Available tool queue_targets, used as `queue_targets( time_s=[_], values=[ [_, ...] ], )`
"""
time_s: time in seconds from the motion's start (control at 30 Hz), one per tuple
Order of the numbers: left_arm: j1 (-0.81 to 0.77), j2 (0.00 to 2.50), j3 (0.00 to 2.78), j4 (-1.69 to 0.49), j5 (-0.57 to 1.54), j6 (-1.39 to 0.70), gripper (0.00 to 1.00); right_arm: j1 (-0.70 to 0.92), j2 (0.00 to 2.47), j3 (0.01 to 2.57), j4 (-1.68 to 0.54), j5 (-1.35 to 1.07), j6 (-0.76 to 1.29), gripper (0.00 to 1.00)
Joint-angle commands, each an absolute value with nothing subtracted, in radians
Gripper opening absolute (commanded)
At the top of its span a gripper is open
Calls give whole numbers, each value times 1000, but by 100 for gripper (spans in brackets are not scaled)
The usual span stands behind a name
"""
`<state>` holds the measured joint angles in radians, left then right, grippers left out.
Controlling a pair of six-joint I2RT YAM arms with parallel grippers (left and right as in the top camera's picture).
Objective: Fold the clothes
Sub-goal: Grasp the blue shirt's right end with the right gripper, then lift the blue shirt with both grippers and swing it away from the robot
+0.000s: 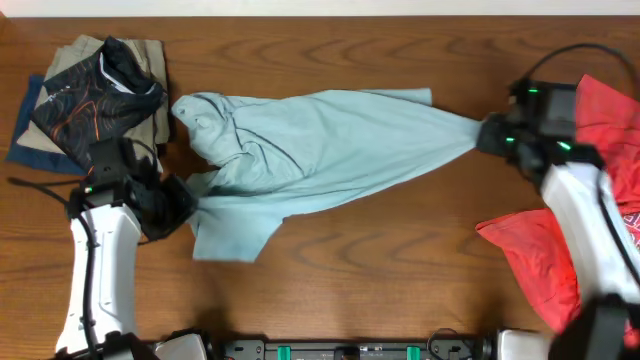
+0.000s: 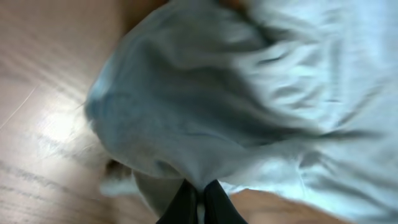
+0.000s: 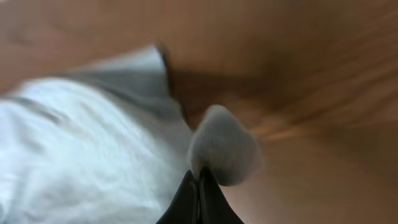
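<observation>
I should lift the shirt with both grippers and swing it flat toward the table's back edge [image 1: 330, 27], because the light blue shirt lies bunched [image 1: 228, 148] beside my left gripper.
A light blue shirt [image 1: 330, 145] is stretched across the middle of the wooden table. My left gripper [image 1: 185, 200] is shut on its left edge near the lower left corner; in the left wrist view the black fingers [image 2: 200, 194] pinch the blue cloth [image 2: 217, 93]. My right gripper [image 1: 487, 135] is shut on the shirt's right end, which is drawn to a point; in the right wrist view the fingers [image 3: 199, 186] pinch a fold of cloth [image 3: 221, 146]. Both wrist views are blurred.
A stack of folded clothes [image 1: 95, 95], dark and khaki, lies at the back left. Red garments [image 1: 560, 250] lie heaped at the right edge beside my right arm. The table's front edge holds the arm bases [image 1: 350, 350].
</observation>
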<state>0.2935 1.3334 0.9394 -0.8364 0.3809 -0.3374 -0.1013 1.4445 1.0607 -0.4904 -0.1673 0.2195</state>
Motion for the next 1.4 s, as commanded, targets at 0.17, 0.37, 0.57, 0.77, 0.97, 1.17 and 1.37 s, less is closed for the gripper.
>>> queue_targets(
  time_s=[0.17, 0.37, 0.57, 0.77, 0.97, 1.17, 1.37],
  values=[
    [250, 1230, 1186, -938, 439, -273, 6, -171, 1167, 1081, -619, -161, 189, 1],
    [146, 1200, 1384, -1018, 389, -208, 6, -173, 1084, 1196, -743, -160, 122, 1],
    [53, 1198, 1575, -1122, 252, -163, 6, -173, 1084, 1400, -912, -84, 84, 1],
    [35, 1198, 1766, -1177, 241, -146, 6, -178, 1084, 1599, -972, -10, 84, 1],
    [35, 1199, 1914, -1143, 241, -147, 6, -178, 1085, 1710, -982, 130, 80, 1],
    [35, 1229, 1920, -1095, 242, -170, 6, -178, 1131, 1711, -1005, 130, 72, 1],
    [35, 1365, 1919, -1086, 242, -169, 6, -176, 1294, 1711, -1022, 57, 43, 1]
  ],
)
